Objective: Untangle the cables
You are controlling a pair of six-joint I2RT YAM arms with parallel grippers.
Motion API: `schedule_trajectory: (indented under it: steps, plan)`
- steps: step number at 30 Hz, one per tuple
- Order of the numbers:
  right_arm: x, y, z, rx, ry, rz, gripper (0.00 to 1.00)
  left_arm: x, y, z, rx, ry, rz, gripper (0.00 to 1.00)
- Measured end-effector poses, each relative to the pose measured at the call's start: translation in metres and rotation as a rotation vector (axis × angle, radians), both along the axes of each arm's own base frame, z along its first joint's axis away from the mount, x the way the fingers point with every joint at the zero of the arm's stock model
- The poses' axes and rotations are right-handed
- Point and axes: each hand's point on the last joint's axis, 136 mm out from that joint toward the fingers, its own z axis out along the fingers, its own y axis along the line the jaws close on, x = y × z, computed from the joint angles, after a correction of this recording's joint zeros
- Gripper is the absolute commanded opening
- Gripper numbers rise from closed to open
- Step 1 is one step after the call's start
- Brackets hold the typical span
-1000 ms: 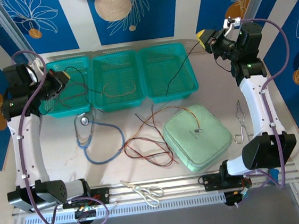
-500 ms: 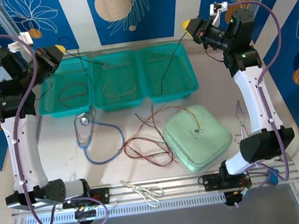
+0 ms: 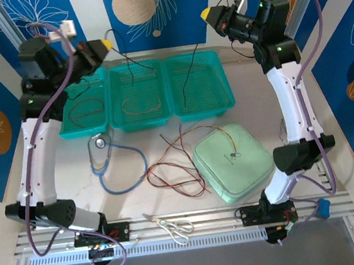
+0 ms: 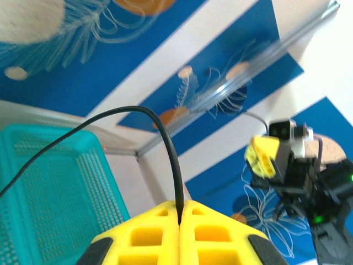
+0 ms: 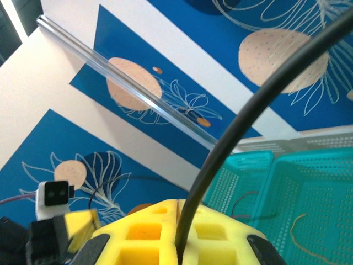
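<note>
The cable's loose end (image 3: 185, 105) hangs clear of the red tangle, so my right gripper keeps lowering its black cable there until its fingers go into the empty teal basket (image 3: 207, 85).
My left gripper (image 3: 102, 46) is raised over the left teal basket (image 3: 69, 132), its yellow fingers shut on a thin black cable (image 3: 126, 60) that arcs up and hangs into the middle basket (image 3: 141, 125). In the left wrist view the cable (image 4: 165, 138) leaves the closed gripper (image 4: 180, 207). My right gripper (image 3: 207, 14) is high at the back, shut on a black cable (image 3: 187, 77) hanging into the right basket (image 3: 225, 105); the right wrist view shows that cable (image 5: 248, 110) pinched in the gripper (image 5: 177, 205). A loose tangle of red and tan cables (image 3: 174, 165) lies on the table.
A red cable (image 3: 86, 107) lies in the left basket, a tan one (image 3: 142, 104) in the middle basket. A blue stethoscope (image 3: 113, 161), a mint-green case (image 3: 234, 161), metal tongs (image 3: 284, 141) and scissors (image 3: 174, 226) lie on the table.
Both arms have risen and swung inward toward the middle, lifting their black cables higher, so that the lower ends now hang into the middle and right baskets.
</note>
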Motion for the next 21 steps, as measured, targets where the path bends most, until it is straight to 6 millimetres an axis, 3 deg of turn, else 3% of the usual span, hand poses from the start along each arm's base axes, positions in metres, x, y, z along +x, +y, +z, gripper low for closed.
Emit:
schedule_trajectory:
  steps: [5,11,21]
  plan:
    - [0.047,0.004,-0.031,-0.090,0.042,-0.044,0.00,0.004,-0.045,-0.015,0.043,0.008,-0.077,0.00]
    - [0.083,0.003,-0.084,-0.225,0.111,-0.083,0.00,0.010,-0.093,-0.008,0.073,-0.035,-0.155,0.00]
    - [0.103,0.007,-0.181,-0.337,0.291,-0.005,0.00,0.024,-0.115,-0.021,0.095,-0.024,-0.164,0.00]
